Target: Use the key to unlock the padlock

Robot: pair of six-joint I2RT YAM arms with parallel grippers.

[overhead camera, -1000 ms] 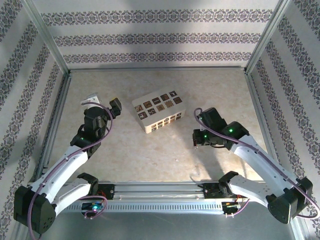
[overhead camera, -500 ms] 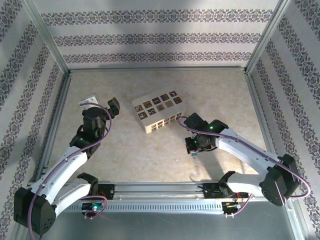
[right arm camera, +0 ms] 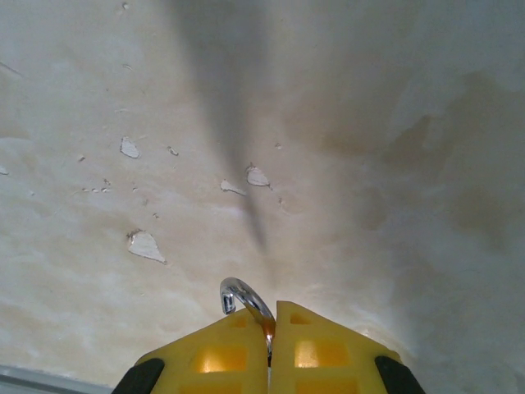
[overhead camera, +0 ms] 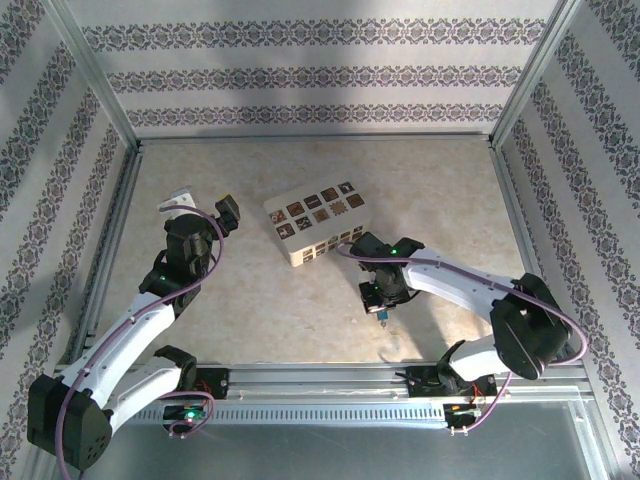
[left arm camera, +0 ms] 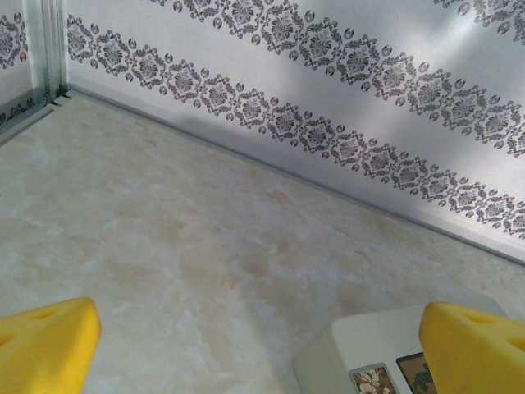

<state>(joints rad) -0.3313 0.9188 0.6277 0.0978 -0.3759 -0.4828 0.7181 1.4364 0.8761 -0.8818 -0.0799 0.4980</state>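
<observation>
The loose end of the padlock's shackle (right arm camera: 229,304) stands open above clear table (overhead camera: 362,318), so the robot's right gripper keeps lowering the padlock and lets go of it there.
My right gripper (overhead camera: 380,302) hangs over the table's middle front, just right of the cream box, and is shut on the padlock. A speck of the padlock's blue body (overhead camera: 382,318) shows below the fingers in the top view. In the right wrist view the yellow pads (right arm camera: 221,353) of the right gripper (right arm camera: 272,316) are pressed together, and the padlock's curved silvery shackle (right arm camera: 243,294) sticks out between them with one end free. The key is out of view. My left gripper (overhead camera: 205,207) stands open at the left, with its yellow pads (left arm camera: 45,345) far apart and nothing between them.
A cream box with dark picture tiles (overhead camera: 316,225) lies mid-table between the arms, and its corner (left arm camera: 353,353) shows in the left wrist view. Patterned walls and metal rails close in the table on three sides. The table surface under the right gripper has small chipped patches (right arm camera: 146,245).
My right arm has swung left and stretched toward the table's middle, carrying the padlock. The left arm has barely moved and stays open.
</observation>
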